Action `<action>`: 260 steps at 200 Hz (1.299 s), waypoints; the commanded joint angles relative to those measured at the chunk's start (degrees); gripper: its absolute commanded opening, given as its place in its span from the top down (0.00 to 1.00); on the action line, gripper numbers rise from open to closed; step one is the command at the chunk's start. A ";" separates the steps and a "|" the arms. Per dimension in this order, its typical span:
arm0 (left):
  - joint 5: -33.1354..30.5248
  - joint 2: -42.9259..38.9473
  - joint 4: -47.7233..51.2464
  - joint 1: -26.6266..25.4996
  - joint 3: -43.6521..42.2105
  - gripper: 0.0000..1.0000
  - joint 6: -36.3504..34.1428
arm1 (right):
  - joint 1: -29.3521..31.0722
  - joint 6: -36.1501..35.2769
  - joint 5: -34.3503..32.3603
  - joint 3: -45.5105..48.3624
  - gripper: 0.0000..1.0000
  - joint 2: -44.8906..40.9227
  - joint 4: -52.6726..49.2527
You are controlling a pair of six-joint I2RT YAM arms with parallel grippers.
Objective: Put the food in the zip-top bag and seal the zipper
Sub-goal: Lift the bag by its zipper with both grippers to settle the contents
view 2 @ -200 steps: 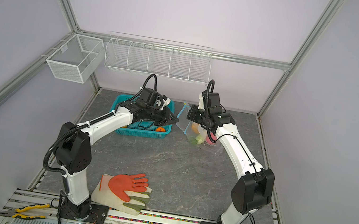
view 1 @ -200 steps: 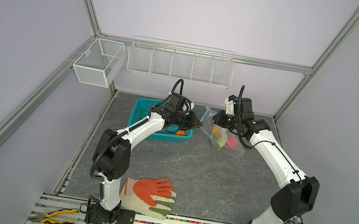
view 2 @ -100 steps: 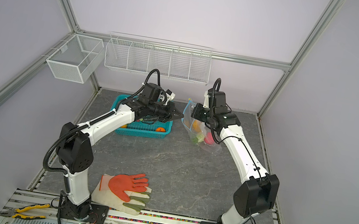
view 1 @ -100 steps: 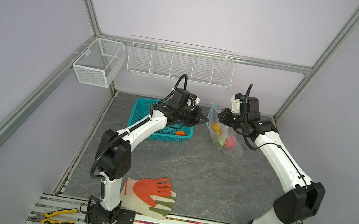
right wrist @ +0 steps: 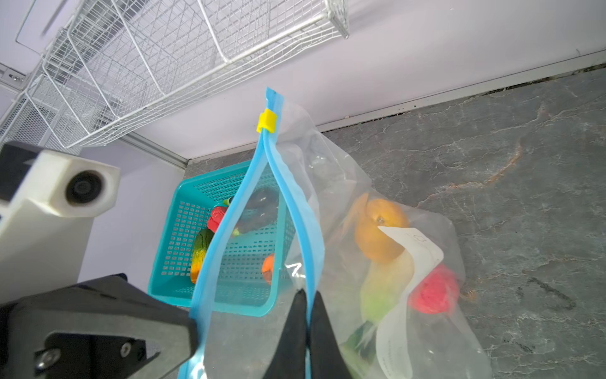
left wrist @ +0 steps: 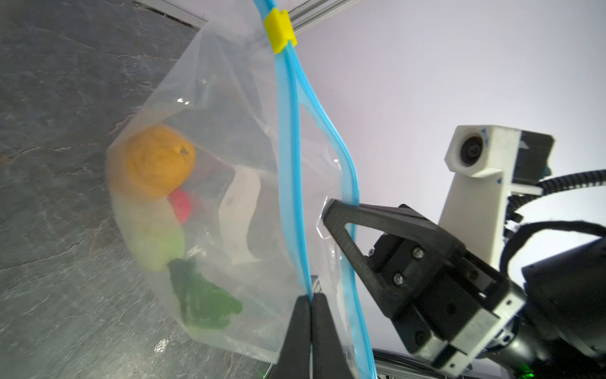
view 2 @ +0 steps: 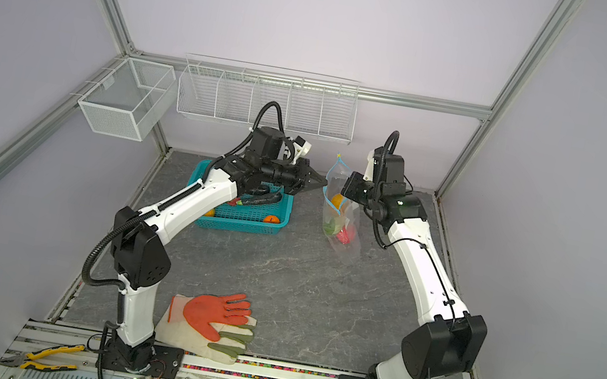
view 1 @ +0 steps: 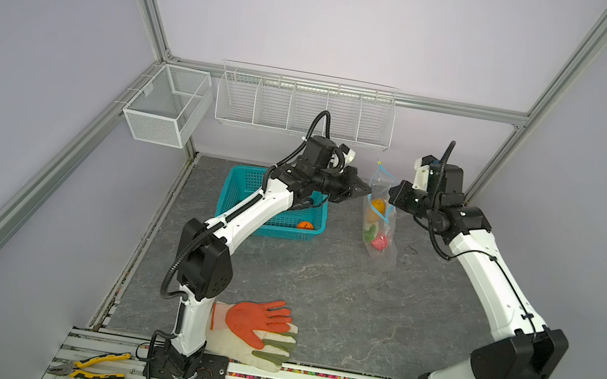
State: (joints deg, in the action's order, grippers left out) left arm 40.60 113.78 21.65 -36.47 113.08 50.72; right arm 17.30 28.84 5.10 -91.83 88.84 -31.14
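Observation:
The teal basket (view 1: 304, 224) still has food in it while both grippers hold the bag up, so I should bring the bag (view 1: 379, 234) down with its opening toward the basket and free my left gripper.
The clear zip-top bag (view 1: 379, 229) (view 2: 343, 227) hangs upright between my two grippers at the back of the table. My left gripper (view 1: 367, 189) (left wrist: 310, 297) is shut on one blue strip of the zipper (left wrist: 288, 164). My right gripper (view 1: 392, 191) (right wrist: 307, 292) is shut on the other strip (right wrist: 305, 229), and the mouth gapes between them. The yellow slider tab (right wrist: 266, 120) sits at the zipper's top end. Food lies in the bag: an orange piece (left wrist: 154, 160), a red one (left wrist: 180, 205), green ones (left wrist: 203, 295), beside a white paper slip.
A teal basket (view 1: 239, 183) behind the left arm holds more food: red (right wrist: 218, 216), dark (right wrist: 259, 210), green-orange (right wrist: 200, 252) and orange (view 1: 305, 225) pieces. Work gloves (view 1: 256, 330) lie at the front. White wire racks (view 1: 304, 106) hang on the back wall.
Both grippers have risen and carried the bag's mouth up. The left gripper has stayed shut on its zipper strip. The bag now hangs taller, with the slider end pointing up.

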 commanded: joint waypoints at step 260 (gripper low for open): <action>2.38 14.26 -8.24 -7.12 19.07 1.00 11.77 | -13.35 -0.23 -0.02 5.60 0.93 -8.58 0.51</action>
State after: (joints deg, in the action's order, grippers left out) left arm 42.09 127.52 19.11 -42.13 132.77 59.02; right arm 4.49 28.75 5.19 -87.13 82.13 -31.05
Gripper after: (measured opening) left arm 0.047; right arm 0.067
